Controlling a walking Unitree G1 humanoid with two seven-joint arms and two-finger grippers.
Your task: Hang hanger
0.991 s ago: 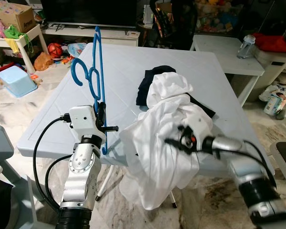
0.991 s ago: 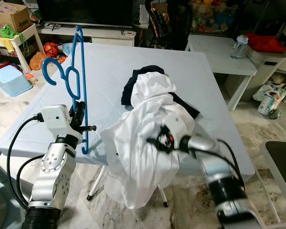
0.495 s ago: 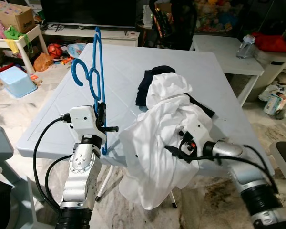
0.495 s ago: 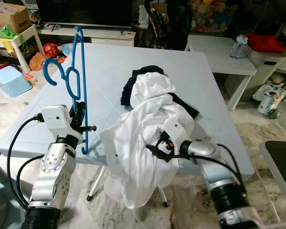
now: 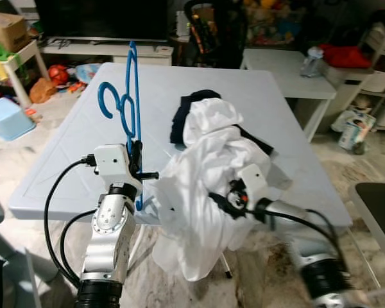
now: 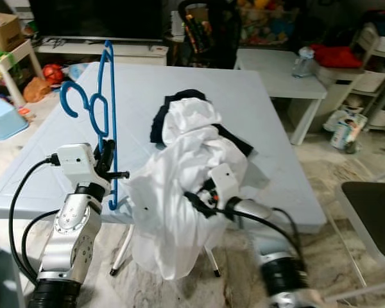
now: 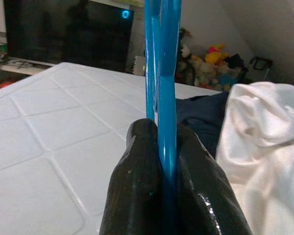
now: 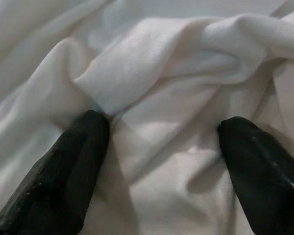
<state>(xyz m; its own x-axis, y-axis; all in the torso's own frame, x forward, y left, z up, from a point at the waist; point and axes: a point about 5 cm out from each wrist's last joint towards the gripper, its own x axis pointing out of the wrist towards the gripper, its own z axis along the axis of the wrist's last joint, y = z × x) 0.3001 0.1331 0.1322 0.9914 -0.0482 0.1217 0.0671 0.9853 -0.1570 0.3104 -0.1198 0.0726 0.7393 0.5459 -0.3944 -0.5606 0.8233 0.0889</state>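
Observation:
I can see the white garment drooping over the front edge in loose folds (image 5: 202, 208), so I expect its hanging end (image 5: 191, 260) to trail up and settle crumpled when I lift it.
A blue plastic hanger (image 5: 131, 96) stands upright over the near left part of the pale blue table (image 5: 70, 154). My left gripper (image 5: 136, 157) is shut on its lower bar, and the left wrist view shows both fingers clamped on the hanger (image 7: 166, 73). A white garment (image 5: 205, 160) lies bunched on the table and droops over the front edge. Under its far end lies a dark garment (image 5: 183, 115). My right gripper (image 5: 221, 200) is open against the hanging white cloth, its fingertips (image 8: 90, 127) pressing into the folds of the white garment (image 8: 152, 73).
A white side table (image 5: 282, 67) with a bottle (image 5: 312, 61) stands at the back right. A black chair (image 5: 212, 29) and a TV stand (image 5: 102, 46) are behind the table. A blue bin (image 5: 6, 119) and toys lie at left. A dark seat (image 5: 380, 205) is at right.
The view has shifted a little. My right gripper has dropped lower and pushed further into the white garment. The left gripper keeps the hanger in the same place.

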